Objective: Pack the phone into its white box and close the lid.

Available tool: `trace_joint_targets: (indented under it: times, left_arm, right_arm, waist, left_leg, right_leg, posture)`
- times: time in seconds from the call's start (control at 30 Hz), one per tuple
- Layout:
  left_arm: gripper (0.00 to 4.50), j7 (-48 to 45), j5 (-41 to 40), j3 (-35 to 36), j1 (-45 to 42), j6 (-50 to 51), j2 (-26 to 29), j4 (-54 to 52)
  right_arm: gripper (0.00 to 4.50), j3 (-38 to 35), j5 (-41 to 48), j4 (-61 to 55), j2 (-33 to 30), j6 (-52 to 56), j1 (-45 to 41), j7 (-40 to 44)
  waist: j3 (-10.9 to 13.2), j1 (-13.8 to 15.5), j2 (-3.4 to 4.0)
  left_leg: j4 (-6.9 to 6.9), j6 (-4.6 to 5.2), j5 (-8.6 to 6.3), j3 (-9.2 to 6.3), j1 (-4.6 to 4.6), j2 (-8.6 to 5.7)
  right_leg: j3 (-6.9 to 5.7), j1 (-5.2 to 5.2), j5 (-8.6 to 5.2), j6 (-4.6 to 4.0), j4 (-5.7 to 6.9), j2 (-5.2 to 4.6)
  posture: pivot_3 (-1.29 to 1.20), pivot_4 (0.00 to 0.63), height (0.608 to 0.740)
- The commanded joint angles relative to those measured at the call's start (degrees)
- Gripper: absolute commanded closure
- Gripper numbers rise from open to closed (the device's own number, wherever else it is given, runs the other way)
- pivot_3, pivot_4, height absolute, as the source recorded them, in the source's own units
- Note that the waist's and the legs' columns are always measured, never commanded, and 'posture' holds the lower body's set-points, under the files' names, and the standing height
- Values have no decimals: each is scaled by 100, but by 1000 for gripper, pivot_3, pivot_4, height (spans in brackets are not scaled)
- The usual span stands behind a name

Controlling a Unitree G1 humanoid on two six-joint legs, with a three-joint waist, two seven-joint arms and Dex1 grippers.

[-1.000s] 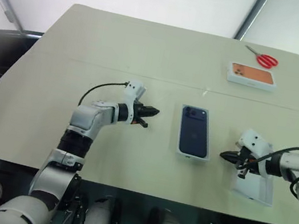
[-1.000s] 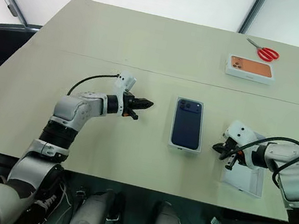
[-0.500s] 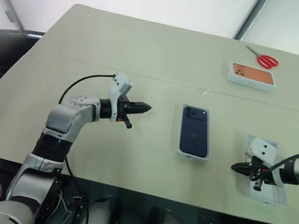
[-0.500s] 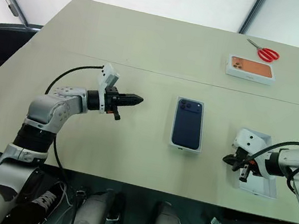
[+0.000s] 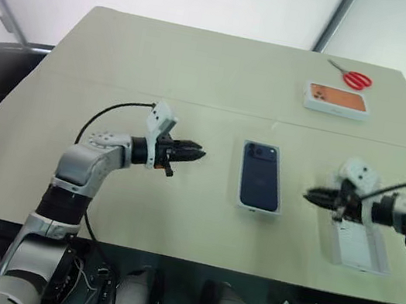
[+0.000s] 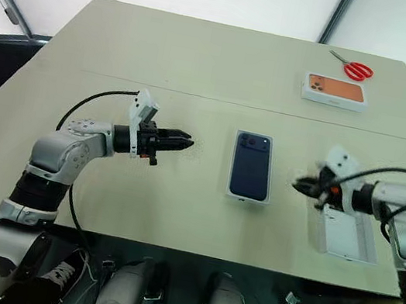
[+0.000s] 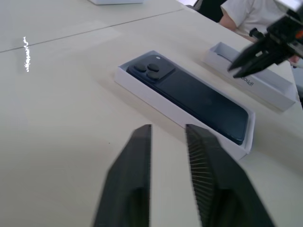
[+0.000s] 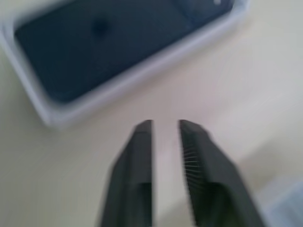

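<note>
The white lid hollow side up needs to be flipped, so my right gripper should pinch the lid's side nearest the phone and turn the lid over before it closes the box.
The dark navy phone lies camera side up inside the shallow white box at the middle of the table. The white lid lies hollow side up to the box's right, partly under my right arm. My left gripper hovers left of the box, pointing at it, open with nothing between its fingers. My right gripper hovers between the lid and the box, pointing at the box, and is also open and empty. The right wrist view has the box's corner just beyond the fingertips.
At the far right of the table sit a white box with an orange phone picture and red-handled scissors. A person in a white shirt sits beyond the table's right side.
Both grippers have gone from shut to open. My right gripper rose off the lid and swung towards the box. My left gripper drew back to the left, away from the box.
</note>
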Motion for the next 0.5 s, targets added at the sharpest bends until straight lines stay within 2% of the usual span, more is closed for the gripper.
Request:
trace_joint_targets:
  times: [0.03,0.1,0.13,0.2,0.27,0.33,0.5]
  left_arm:
    - [1099,-308,-55,112,59,-469,225,-118]
    - [138,-477,-65,112,115,-677,352,-119]
    - [0,-527,-82,119,126,-718,397,-115]
    - [0,-622,-95,123,153,-863,453,-126]
    - [0,-685,-220,175,155,-821,463,-140]
    - [0,-732,-231,188,195,-1008,449,-197]
    - [0,-805,-227,178,356,-1479,429,-360]
  right_arm:
    - [1571,-440,171,-39,-77,619,-256,-431]
    - [569,-359,-6,-116,-271,838,-209,-622]
    - [46,-372,43,-213,-289,1210,-210,-752]
    - [46,-451,257,-649,-204,2194,-200,-1101]
    - [46,-415,532,-1291,-398,2809,20,-1023]
    - [46,-588,622,-1512,-413,3593,-16,-1299]
    - [46,-757,561,-1749,-615,4232,284,-1747]
  waist:
    - [1,3,3]
    - [1,1,3]
    - [2,-1,3]
    - [1,-14,4]
    - [0,-18,5]
    - [1,-18,7]
    - [0,-13,8]
  left_leg:
    - [0,0,0,1,-2,-1]
    - [-1,2,-1,2,-6,-5]
    - [-1,2,-1,2,-7,-8]
    - [-1,3,-2,3,-6,-8]
    - [-1,0,-1,2,-5,-6]
    - [-1,-4,2,-1,-4,0]
    - [-2,-3,1,0,-5,-2]
  right_leg:
    - [0,-2,0,0,0,-1]
    - [-1,-3,0,0,-3,-5]
    - [-1,-3,0,0,-4,-8]
    - [0,-3,0,0,-4,-10]
    - [1,-5,1,-2,-2,-10]
    - [0,-5,1,-3,0,-5]
    - [2,-7,3,-6,-3,-6]
  posture:
    - [0,150,738]
    - [0,150,738]
    - [0,150,738]
    - [0,150,738]
    - [0,150,738]
    - [0,150,738]
    - [0,150,738]
